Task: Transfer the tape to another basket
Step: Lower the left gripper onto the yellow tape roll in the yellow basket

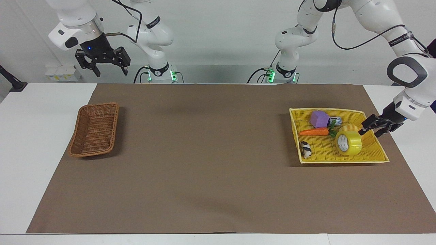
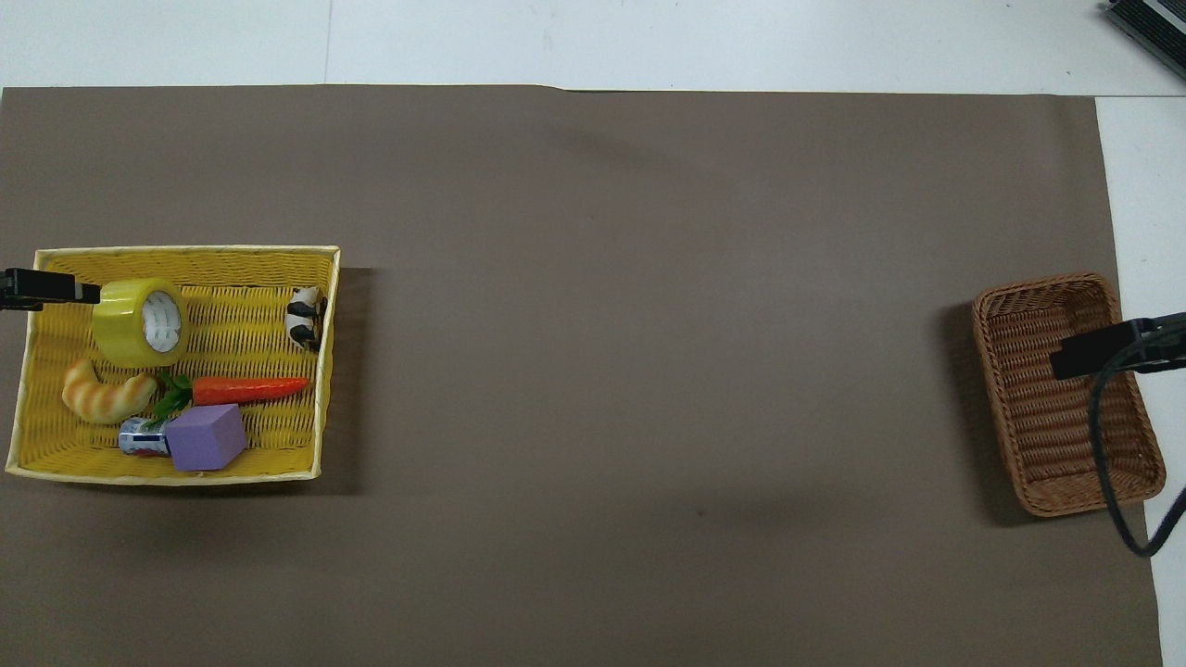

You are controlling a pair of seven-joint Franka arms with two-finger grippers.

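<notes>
The fingers of my left gripper stop at the yellow tape roll's near side [image 2: 106,322], which is too shallow for a grip. Next, I keep them open and reach farther over its top rim [image 2: 143,298].
The yellow tape roll [image 1: 348,143] stands on its edge in the bright yellow basket [image 1: 340,161], at the corner toward the left arm's end and farther from the robots; it also shows in the overhead view [image 2: 139,321]. My left gripper [image 1: 369,132] is open and low over that basket's end rim, right beside the tape and not touching it. One of its fingers [image 2: 46,289] shows in the overhead view. The brown wicker basket [image 1: 94,134] lies empty at the right arm's end. My right gripper [image 1: 102,66] is open and waits high above the brown basket [image 2: 1028,371].
The yellow basket [image 2: 185,252] also holds a croissant toy [image 1: 351,128] touching the tape, a carrot [image 1: 313,131], a purple block [image 1: 319,118], a small can [image 1: 335,120] and a black-and-white panda toy [image 1: 305,149]. A brown mat [image 1: 204,153] covers the table.
</notes>
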